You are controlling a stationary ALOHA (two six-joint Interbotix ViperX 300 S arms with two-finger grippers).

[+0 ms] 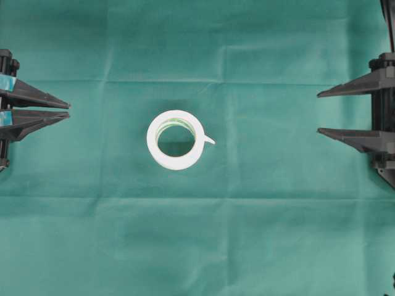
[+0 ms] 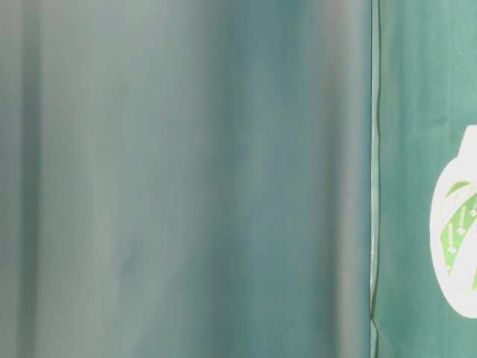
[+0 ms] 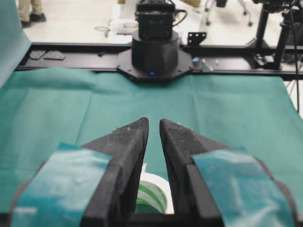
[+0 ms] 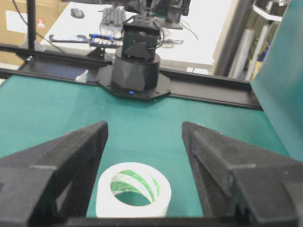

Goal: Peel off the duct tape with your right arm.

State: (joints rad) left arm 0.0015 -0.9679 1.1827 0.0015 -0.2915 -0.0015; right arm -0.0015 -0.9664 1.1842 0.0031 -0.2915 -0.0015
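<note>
The duct tape lies loose on the cloth and its end (image 1: 209,140) faces my right gripper, so my left gripper should hold the roll's side (image 1: 176,163) tight before the peel.
The duct tape (image 1: 176,163), a white roll with a green-striped inner core, lies flat on the green cloth at the middle of the table. Its loose strip end (image 1: 208,140) sticks out toward the right. My left gripper (image 1: 69,110) hovers at the left edge, well clear of the roll, with its fingertips almost together and nothing between them. My right gripper (image 1: 318,113) is at the right edge, partly open and empty. The roll shows low between the left fingers (image 3: 154,194) and ahead of the right gripper (image 4: 128,210). It also shows at the table-level view's right edge (image 2: 455,239).
A green cloth (image 1: 278,216) covers the table, with fold creases. The opposite arm's black base stands at the far table edge in each wrist view (image 3: 154,52) (image 4: 135,71). A hanging green sheet (image 2: 186,179) fills most of the table-level view.
</note>
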